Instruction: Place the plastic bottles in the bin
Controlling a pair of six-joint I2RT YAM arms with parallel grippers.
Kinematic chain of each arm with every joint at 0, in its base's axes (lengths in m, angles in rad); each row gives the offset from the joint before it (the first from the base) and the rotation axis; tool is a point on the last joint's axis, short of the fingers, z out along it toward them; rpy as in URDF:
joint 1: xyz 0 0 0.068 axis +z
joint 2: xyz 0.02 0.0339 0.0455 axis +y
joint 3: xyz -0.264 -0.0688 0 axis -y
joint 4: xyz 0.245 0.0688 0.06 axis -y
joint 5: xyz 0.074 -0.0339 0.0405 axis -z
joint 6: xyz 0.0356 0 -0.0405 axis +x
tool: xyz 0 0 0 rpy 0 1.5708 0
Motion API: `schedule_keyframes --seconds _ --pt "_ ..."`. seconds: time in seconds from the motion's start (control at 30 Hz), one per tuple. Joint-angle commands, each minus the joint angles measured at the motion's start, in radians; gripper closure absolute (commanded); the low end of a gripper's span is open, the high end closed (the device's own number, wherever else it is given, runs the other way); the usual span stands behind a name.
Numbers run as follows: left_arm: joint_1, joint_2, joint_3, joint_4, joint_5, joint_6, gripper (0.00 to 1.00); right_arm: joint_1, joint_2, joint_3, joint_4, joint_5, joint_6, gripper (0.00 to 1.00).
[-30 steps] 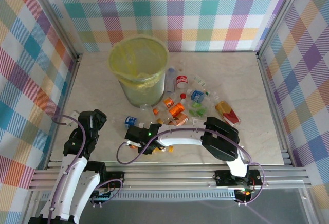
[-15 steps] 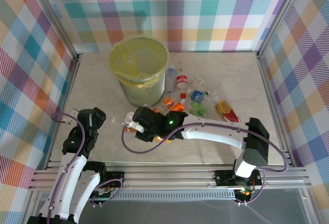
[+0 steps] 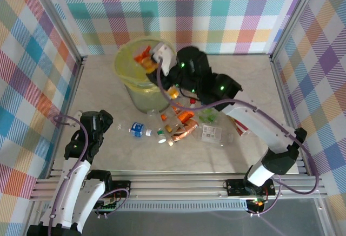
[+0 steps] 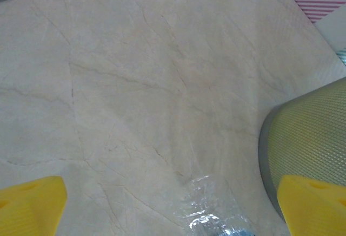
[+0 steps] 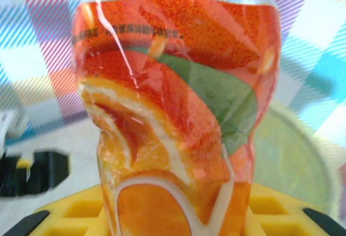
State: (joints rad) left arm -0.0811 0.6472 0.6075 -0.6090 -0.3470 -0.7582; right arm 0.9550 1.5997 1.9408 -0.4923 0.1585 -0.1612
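The orange-labelled bottle's loose end (image 3: 142, 55) is clear of the bin's rim, so I should keep moving my right gripper across until its fingers are over the bin's opening (image 3: 132, 72), then let go.
My right gripper (image 3: 153, 58) is shut on a crushed orange-labelled bottle (image 3: 141, 58) and holds it over the open mouth of the bin (image 3: 141, 98), which has a yellow liner. Up close the same bottle (image 5: 173, 111) stands upright between the yellow pads (image 5: 65, 214), with the bin's rim (image 5: 294, 160) behind it. Several other plastic bottles (image 3: 184, 119) lie scattered right of the bin, and a blue-labelled one (image 3: 139, 130) lies nearer my left gripper (image 3: 100, 121). The left gripper (image 4: 173, 206) is open above the table, with a clear bottle (image 4: 216, 217) just below it.
The bin's wall (image 4: 308, 138) stands close on the right in the left wrist view. Metal frame rails (image 3: 178, 182) run along the table's near edge. Checked walls (image 3: 216, 14) close in the back and both sides. My right arm (image 3: 248, 117) spans the bottle pile.
My right arm has swung from the near part of the table up to the bin, carrying the orange-labelled bottle. The loose bottles have stayed in place. The left arm has hardly moved.
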Motion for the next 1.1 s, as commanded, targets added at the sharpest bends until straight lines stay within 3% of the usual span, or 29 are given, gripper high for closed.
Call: schedule_keyframes --seconds 0.0,0.27,0.57,1.07 --pt "0.001 0.001 0.033 0.016 0.04 0.022 0.0 -0.058 0.081 0.096 0.083 -0.116 0.04 1.0" --pt "0.001 -0.011 0.026 0.026 0.083 0.019 0.0 -0.171 0.312 0.348 0.154 -0.233 0.13 1.0" --pt "0.0 -0.041 0.018 0.042 0.127 0.004 0.0 -0.225 0.629 0.665 0.1 -0.308 0.18 1.0" --pt "0.001 -0.039 0.031 0.044 0.144 0.014 0.0 -0.263 0.791 0.682 0.089 -0.384 0.144 0.99"
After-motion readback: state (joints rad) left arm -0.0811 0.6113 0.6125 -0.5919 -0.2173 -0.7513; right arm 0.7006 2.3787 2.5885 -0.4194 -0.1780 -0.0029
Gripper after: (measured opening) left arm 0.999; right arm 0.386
